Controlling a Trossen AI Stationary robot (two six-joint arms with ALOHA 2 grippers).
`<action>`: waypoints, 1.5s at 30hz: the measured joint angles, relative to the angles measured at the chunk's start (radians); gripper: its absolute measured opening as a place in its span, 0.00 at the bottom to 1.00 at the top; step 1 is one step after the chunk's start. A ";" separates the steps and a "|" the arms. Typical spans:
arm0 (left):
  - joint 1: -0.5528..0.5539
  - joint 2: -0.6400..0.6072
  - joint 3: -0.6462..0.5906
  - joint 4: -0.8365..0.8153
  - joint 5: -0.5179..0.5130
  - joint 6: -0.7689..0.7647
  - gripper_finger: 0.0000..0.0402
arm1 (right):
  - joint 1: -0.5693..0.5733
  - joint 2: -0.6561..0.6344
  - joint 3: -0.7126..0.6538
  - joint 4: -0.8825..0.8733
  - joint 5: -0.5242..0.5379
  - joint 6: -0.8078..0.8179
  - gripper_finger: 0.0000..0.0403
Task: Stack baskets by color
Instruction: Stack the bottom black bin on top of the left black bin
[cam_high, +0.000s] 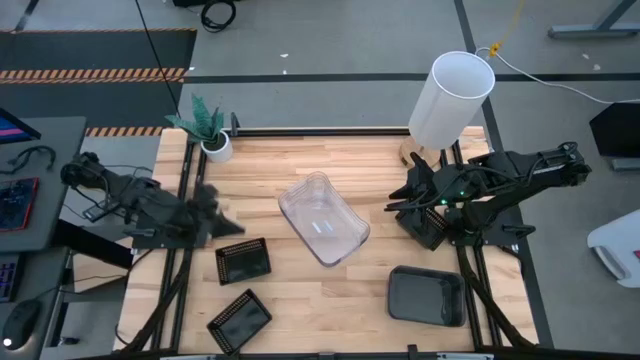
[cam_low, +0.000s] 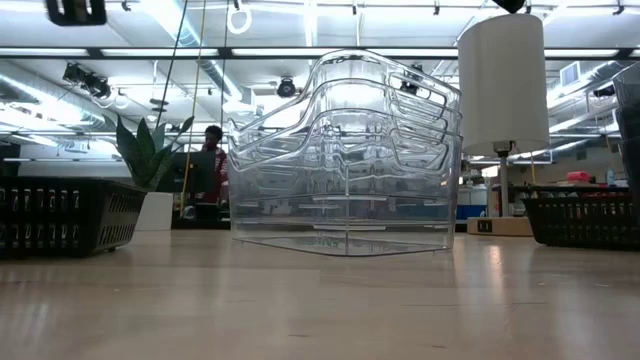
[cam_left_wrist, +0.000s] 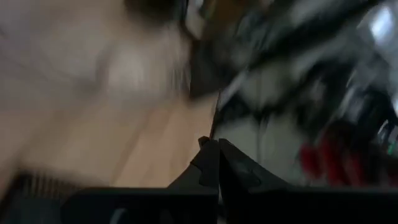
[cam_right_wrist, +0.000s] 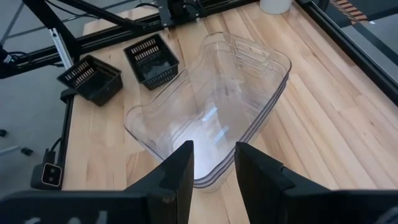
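Note:
The black basket farther from my left gripper is separated from the other by a strip of bare tabletop (cam_high: 236, 291), and my left gripper hasn't reached it yet, so it should keep going toward that basket's rim (cam_high: 230, 306) until its fingers are on both sides of the rim.
A stack of clear baskets (cam_high: 322, 218) rests on its base at the middle of the wooden table, also seen in the low view (cam_low: 345, 150) and the right wrist view (cam_right_wrist: 211, 106). Two small black slatted baskets (cam_high: 243, 262) (cam_high: 240, 320) sit at the near left. A smoky-grey basket (cam_high: 427, 296) lies at the near right. My left gripper (cam_left_wrist: 217, 155) is shut and holds nothing; it hovers left of the clear stack (cam_high: 222, 220). My right gripper (cam_right_wrist: 214, 162) stands open in the air to the right of the stack (cam_high: 398, 200), with nothing between its fingers.
A tall white lamp shade (cam_high: 452, 98) stands at the far right corner, and a small potted plant (cam_high: 210, 135) at the far left. Black frame rails run along the table's sides. A person (cam_low: 210, 150) shows in the room behind the table.

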 joint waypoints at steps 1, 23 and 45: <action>-0.007 0.057 0.038 -0.050 0.055 -0.009 0.01 | 0.000 0.000 0.000 0.000 0.000 0.000 0.30; -0.266 0.634 0.188 -0.142 0.591 -0.297 0.35 | -0.017 0.000 0.000 0.000 0.062 -0.113 0.30; -0.416 0.831 0.188 -0.243 0.332 -0.389 0.30 | -0.053 0.000 0.000 0.008 0.059 -0.188 0.30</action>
